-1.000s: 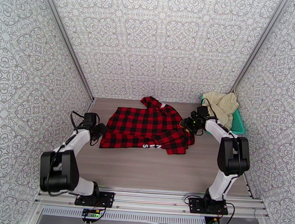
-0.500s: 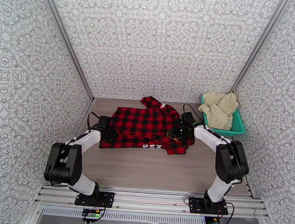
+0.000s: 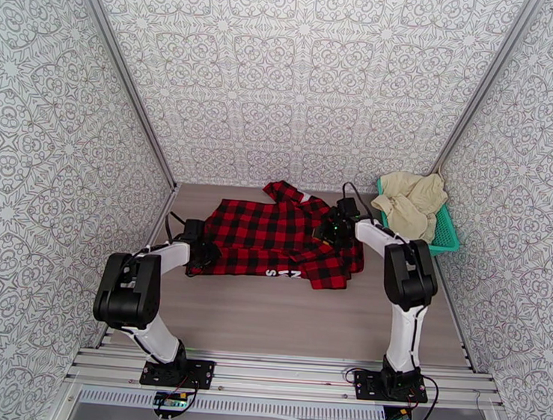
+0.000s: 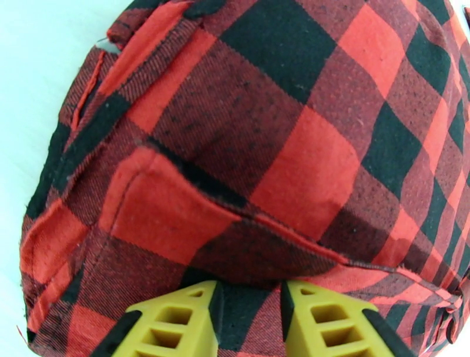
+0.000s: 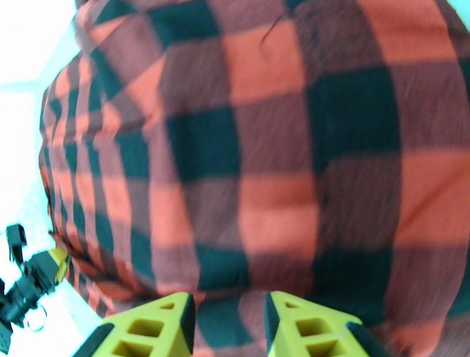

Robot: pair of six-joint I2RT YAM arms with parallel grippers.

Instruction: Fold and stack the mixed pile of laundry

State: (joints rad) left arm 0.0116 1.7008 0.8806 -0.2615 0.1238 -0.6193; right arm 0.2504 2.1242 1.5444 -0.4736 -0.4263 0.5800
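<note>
My gripper will make the near sleeve [image 3: 326, 274] bend up limply when it lifts, and the shirt's body will stay flat, because the sleeve sticks out loosely past the shirt's front edge [image 3: 307, 279].
The red-and-black checked flannel shirt [image 3: 274, 241] lies spread flat mid-table, white lettering near its front hem. My left gripper [image 3: 205, 252] sits low at the shirt's left edge. In the left wrist view its yellow fingers [image 4: 176, 320] stand close together with a gap between them and checked cloth [image 4: 282, 147] lying loose beneath [image 4: 247, 320]. My right gripper [image 3: 324, 232] rests on the shirt's right side. In the blurred right wrist view the right gripper's fingers are apart over the checked cloth [image 5: 264, 176], holding nothing. Cream-beige cloth pieces [image 3: 412, 204] are heaped at the back right.
The cream pieces sit in a teal mesh basket [image 3: 446, 236] against the right wall. Patterned walls close in the left, back and right sides. Bare wooden tabletop [image 3: 285, 320] stretches in front of the shirt toward the arm bases.
The left gripper slid right onto the shirt's left edge and narrowed on it. The right gripper moved from beside the basket leftward onto the shirt's right side, jaws narrowing.
</note>
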